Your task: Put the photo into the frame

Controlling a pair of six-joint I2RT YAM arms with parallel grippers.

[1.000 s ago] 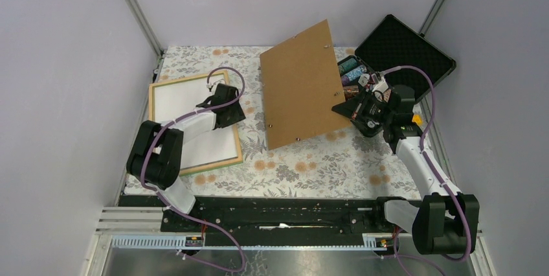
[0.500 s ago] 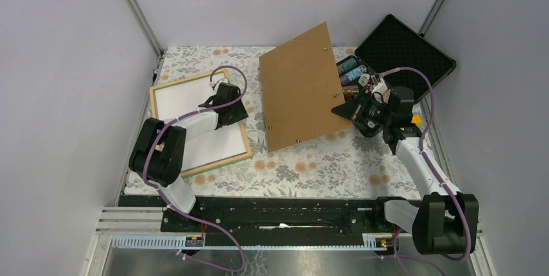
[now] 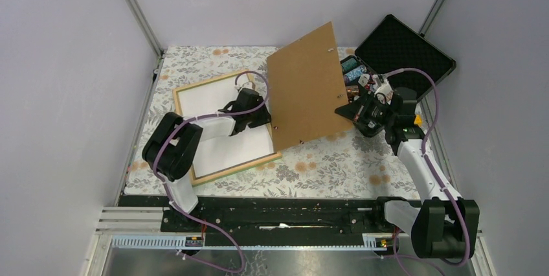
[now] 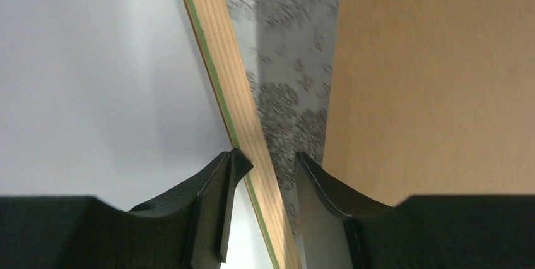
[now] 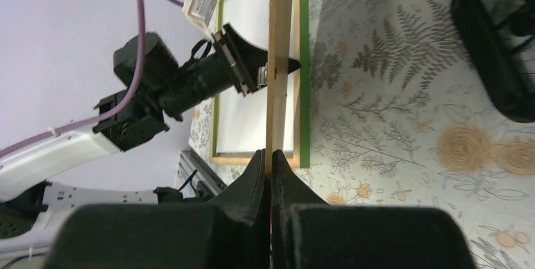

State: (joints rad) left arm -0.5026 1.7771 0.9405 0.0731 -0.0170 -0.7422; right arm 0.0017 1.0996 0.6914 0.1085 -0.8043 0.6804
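Note:
The frame's white sheet [image 3: 206,102] is crossed by my left arm, so my left gripper should back clear before my right gripper swings the backing panel over the frame [image 3: 230,149].
The frame [image 3: 207,82] lies flat on the left half of the table, its light wood back up and a thin green edge showing. A white sheet [image 3: 204,104] fills its opening and looks like the photo's plain back; no printed side shows. My left gripper [image 3: 264,119] is closed across the frame's right rail [image 4: 214,48], one finger on the white sheet [image 4: 94,60] and the other outside. My right gripper [image 3: 346,109] is shut on the edge of a brown backing panel [image 3: 304,88], holding it tilted above the table beside the frame. In the right wrist view the panel [image 5: 281,41] stands edge-on between the jaws [image 5: 272,155].
An open black case [image 3: 404,49] with chips [image 3: 353,69] stands at the back right, just behind my right gripper. The flowered cloth [image 3: 324,159] covers the table. Metal rails run along the near edge and back corners.
My left gripper has hooked the frame's rail with its inner finger and dragged the frame to the right, turning it, until it lies next to the panel. The right gripper has shifted the panel slightly right.

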